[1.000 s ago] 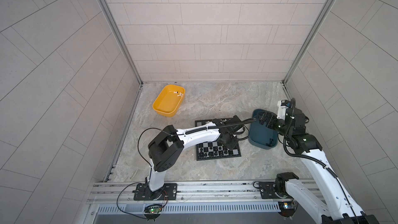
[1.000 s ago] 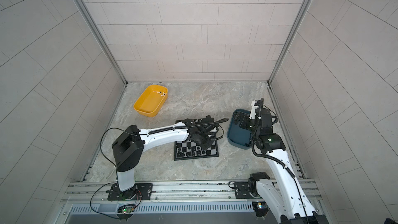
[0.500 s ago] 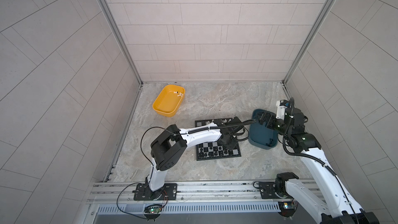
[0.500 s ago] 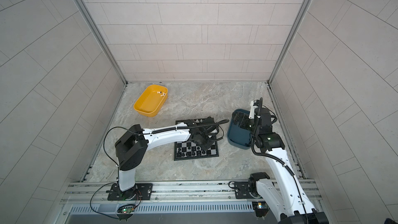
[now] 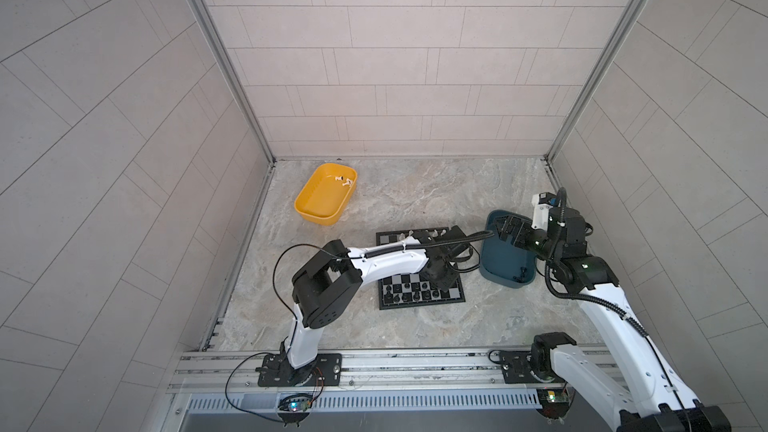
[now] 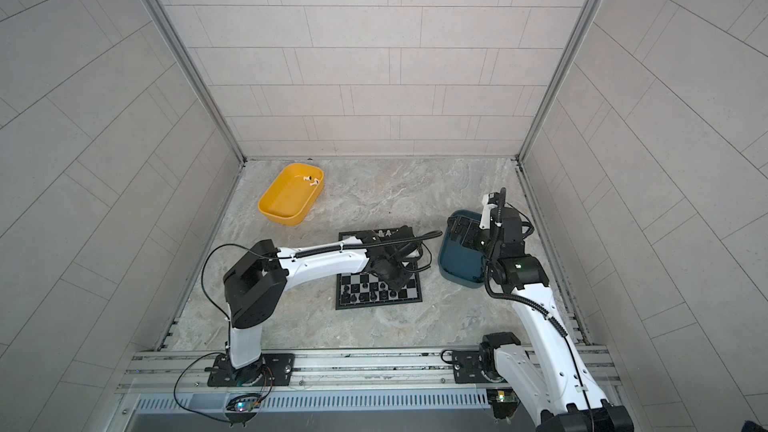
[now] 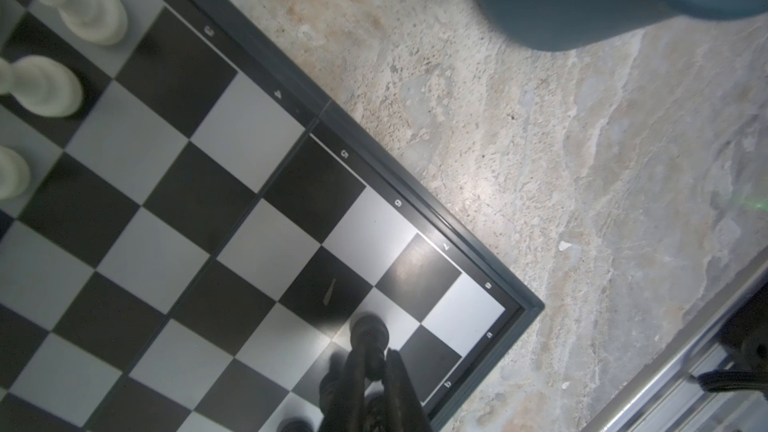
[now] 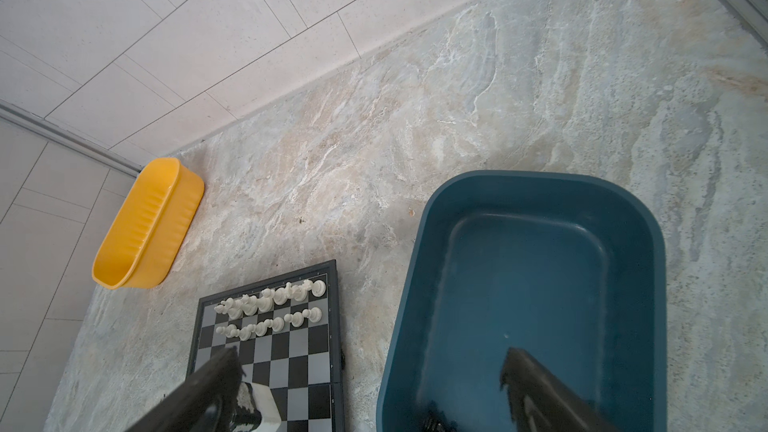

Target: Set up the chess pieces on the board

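The small black piece sits in the teal tray's near corner (image 5: pixel 523 274), far from my left gripper, so my right gripper should first turn the tray by its rim (image 8: pixel 657 272).
The board (image 5: pixel 455 295) lies mid-floor, also in the other top view (image 6: pixel 411 292). White chess pieces (image 8: pixel 270 305) fill its two far rows, and black ones (image 5: pixel 411 290) stand along the near rows. My left gripper (image 5: pixel 442 280) is low over the board's near right corner. In the left wrist view its fingers (image 7: pixel 353 380) close narrowly on the stem of a black pawn (image 7: pixel 369 332), whose base sits at a light-grey square. My right gripper (image 8: pixel 374 376) hangs open over the teal tray (image 8: pixel 419 243), with nothing between its fingers.
A yellow tray (image 5: pixel 324 201) at the back left holds a few white pieces (image 5: pixel 343 180). The teal tray (image 5: pixel 505 259) stands right of the board with a small black piece (image 5: pixel 521 274) in its near corner. A cable loops beside the board's right edge.
The left arm's elbow has shifted a little to the right while its gripper stayed over the board's near right corner. The right arm has barely moved.
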